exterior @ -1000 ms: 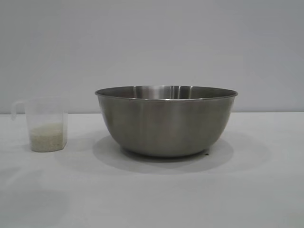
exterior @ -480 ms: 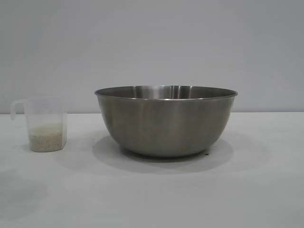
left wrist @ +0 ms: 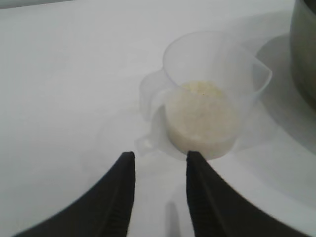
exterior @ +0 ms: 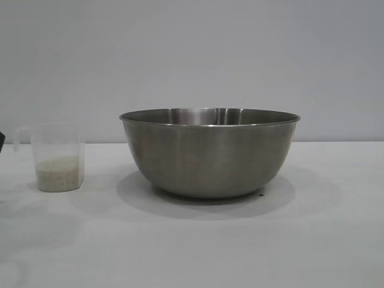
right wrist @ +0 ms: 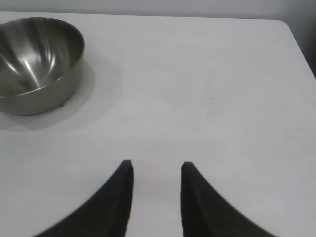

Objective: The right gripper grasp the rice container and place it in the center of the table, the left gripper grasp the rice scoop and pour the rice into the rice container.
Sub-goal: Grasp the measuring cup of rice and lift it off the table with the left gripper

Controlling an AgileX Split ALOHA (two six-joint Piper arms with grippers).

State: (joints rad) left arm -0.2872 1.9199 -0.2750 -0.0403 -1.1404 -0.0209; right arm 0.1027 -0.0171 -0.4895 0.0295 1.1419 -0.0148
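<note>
The rice scoop's upper side (exterior: 57, 143) is clear of stuck grains, so I expect the pale rice (exterior: 59, 174) to all run out when I tip the rice scoop.
The rice container (exterior: 210, 153), a big steel bowl, stands mid-table and looks empty inside in the right wrist view (right wrist: 37, 64). To its left stands the rice scoop (exterior: 58, 157), a clear plastic cup about a third full of rice (exterior: 58, 174). My left gripper (left wrist: 160, 155) hovers open just short of the rice scoop (left wrist: 212, 94), beside its loop handle (left wrist: 148, 98), with nothing between the fingers. The rice (left wrist: 202, 116) shows pale cream in the cup. My right gripper (right wrist: 155, 165) is open over bare table, well away from the bowl.
The white table (exterior: 336, 240) runs back to a grey wall. Its far corner and edge (right wrist: 291, 29) show in the right wrist view. A dark sliver (exterior: 1, 139) sits at the exterior view's left edge, next to the cup. The bowl's wall (left wrist: 303, 49) stands close by the cup.
The soft shadow on the table at front left has shifted, and a dark sliver has come in at the left edge beside the cup. Bowl and cup have not moved.
</note>
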